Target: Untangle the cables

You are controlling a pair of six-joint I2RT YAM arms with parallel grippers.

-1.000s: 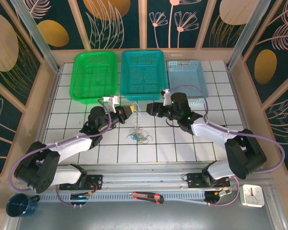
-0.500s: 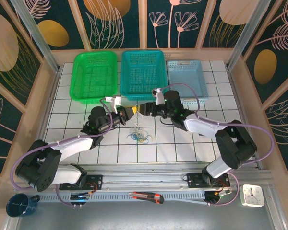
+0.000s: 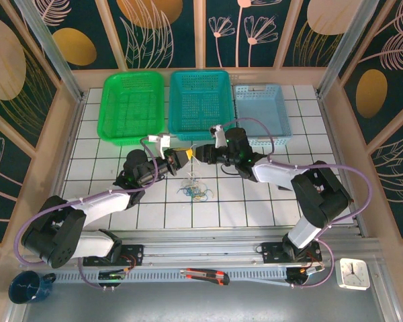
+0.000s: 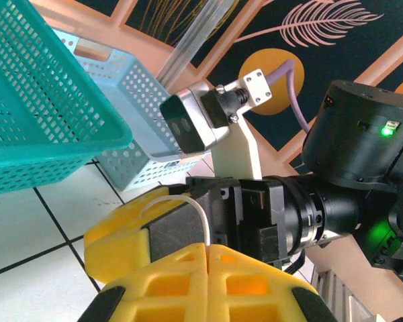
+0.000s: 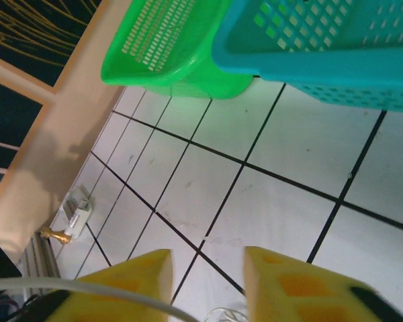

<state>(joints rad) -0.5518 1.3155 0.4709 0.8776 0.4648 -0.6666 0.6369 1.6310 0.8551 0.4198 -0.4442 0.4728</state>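
Note:
The white cable at my left gripper (image 4: 200, 209) trails into the clump, so my right gripper should take and raise it while my left gripper pins the clump (image 3: 197, 192).
The cables (image 3: 195, 191) lie as a small clump of blue, yellow-tan and green wires on the white tiles, with pale strands rising from it toward the grippers. My left gripper (image 3: 180, 158) hangs above the clump, shut on a thin white cable (image 4: 190, 203) that loops out from between its yellow fingers (image 4: 188, 268). My right gripper (image 3: 197, 154) faces it almost tip to tip and is open. In the right wrist view the white cable (image 5: 101, 289) crosses in front of the right gripper's left finger (image 5: 131, 285) and runs into the gap between the jaws.
A green basket (image 3: 132, 124), a teal basket (image 3: 200, 121) and a pale blue basket (image 3: 263, 127) stand in a row at the back, just behind the grippers. A box cutter (image 3: 205, 274) and a small clock (image 3: 354, 273) lie near the front rail.
My right gripper has moved a little to the left, and its tips nearly meet the left gripper. The left gripper has stayed in place holding the white cable.

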